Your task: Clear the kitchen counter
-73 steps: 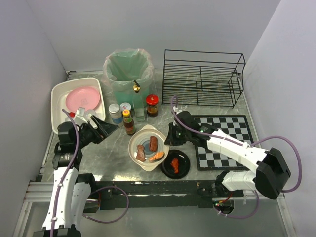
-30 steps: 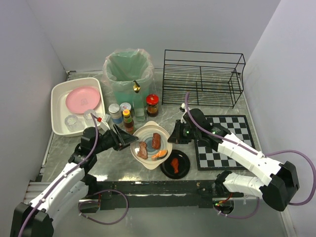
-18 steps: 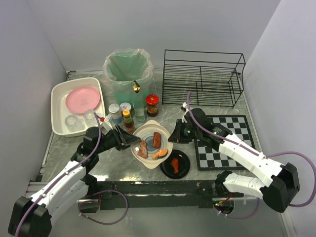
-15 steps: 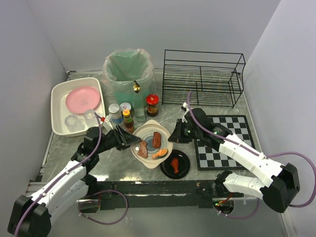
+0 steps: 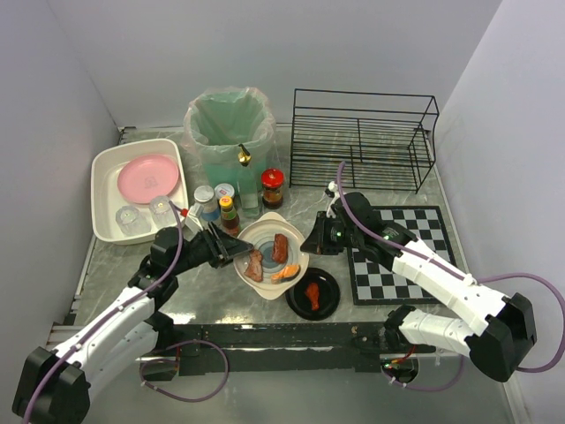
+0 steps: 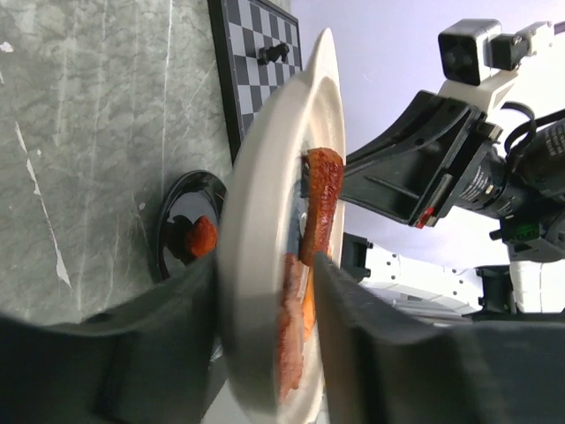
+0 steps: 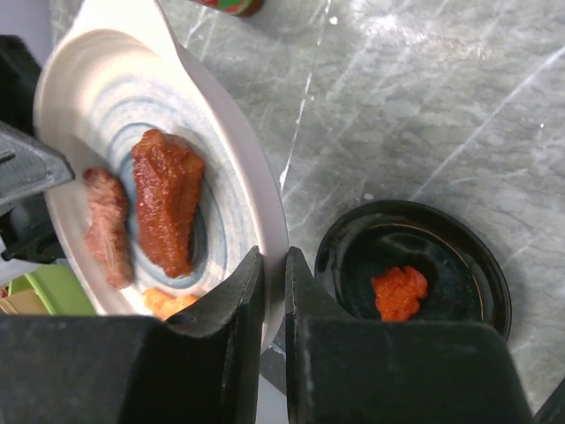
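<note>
My right gripper is holding the plate's rim (image 5: pixel 305 253) away from the green-lined bin. My left gripper should therefore grip the plate's opposite rim (image 5: pixel 238 264) and carry the plate by itself.
A white plate (image 5: pixel 271 254) with a blue swirl carries two brown meat pieces (image 5: pixel 281 248) and an orange bit. It hangs just above the grey marble kitchen counter (image 5: pixel 194 283). My left gripper (image 5: pixel 234 250) is part open around the plate's left rim. In the left wrist view the plate (image 6: pixel 265 203) stands edge-on between that gripper's (image 6: pixel 265 265) jaws. My right gripper (image 5: pixel 309 245) is shut on the right rim. The right wrist view shows that gripper (image 7: pixel 274 261) pinching the plate (image 7: pixel 106 106), with the meat (image 7: pixel 166 212) on it.
A small black dish (image 5: pixel 313 293) with an orange morsel sits right of the plate's near edge. Bottles and jars (image 5: pixel 225 210) stand behind the plate, in front of a green-lined bin (image 5: pixel 229 132). A white tub (image 5: pixel 104 190) holds a pink plate. There is also a wire rack (image 5: pixel 362 137) and a checkered mat (image 5: pixel 397 252).
My left arm swung from the tub to the plate and partly closed around its left rim. The plate, held on the right side, has shifted slightly toward the back.
</note>
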Action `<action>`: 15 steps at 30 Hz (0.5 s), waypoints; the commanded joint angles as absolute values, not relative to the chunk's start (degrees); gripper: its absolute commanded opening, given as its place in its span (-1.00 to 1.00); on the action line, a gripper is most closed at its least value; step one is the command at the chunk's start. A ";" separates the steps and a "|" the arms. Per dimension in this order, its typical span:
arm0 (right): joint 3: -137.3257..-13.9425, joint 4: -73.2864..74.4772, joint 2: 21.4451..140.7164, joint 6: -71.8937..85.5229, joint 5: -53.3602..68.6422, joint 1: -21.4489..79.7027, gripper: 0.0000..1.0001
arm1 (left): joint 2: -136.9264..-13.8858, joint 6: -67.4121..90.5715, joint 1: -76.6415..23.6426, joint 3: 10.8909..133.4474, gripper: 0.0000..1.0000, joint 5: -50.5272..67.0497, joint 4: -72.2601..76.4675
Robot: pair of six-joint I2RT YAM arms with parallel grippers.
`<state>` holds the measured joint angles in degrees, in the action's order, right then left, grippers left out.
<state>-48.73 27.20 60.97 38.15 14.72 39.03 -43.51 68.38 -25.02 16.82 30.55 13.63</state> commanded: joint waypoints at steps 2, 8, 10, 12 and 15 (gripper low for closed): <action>-50.54 17.14 57.30 41.75 19.51 38.85 -1.00 | -43.42 69.43 -25.75 16.96 0.22 30.24 16.79; -50.27 16.70 56.95 41.75 20.30 38.85 -1.00 | -44.12 69.35 -26.10 17.49 0.22 28.66 16.79; -50.19 16.52 56.78 41.75 20.57 38.85 -1.00 | -44.73 69.52 -26.19 17.58 0.18 28.39 17.75; -50.19 16.52 56.78 41.75 20.74 38.85 -1.00 | -45.44 69.70 -26.45 17.84 0.16 27.95 18.63; -50.01 16.26 56.69 41.75 21.36 38.85 -1.00 | -46.93 69.70 -26.81 18.19 0.15 27.34 19.24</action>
<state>-48.62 26.17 60.42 38.13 16.25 38.96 -45.56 68.66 -26.15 16.82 28.95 15.59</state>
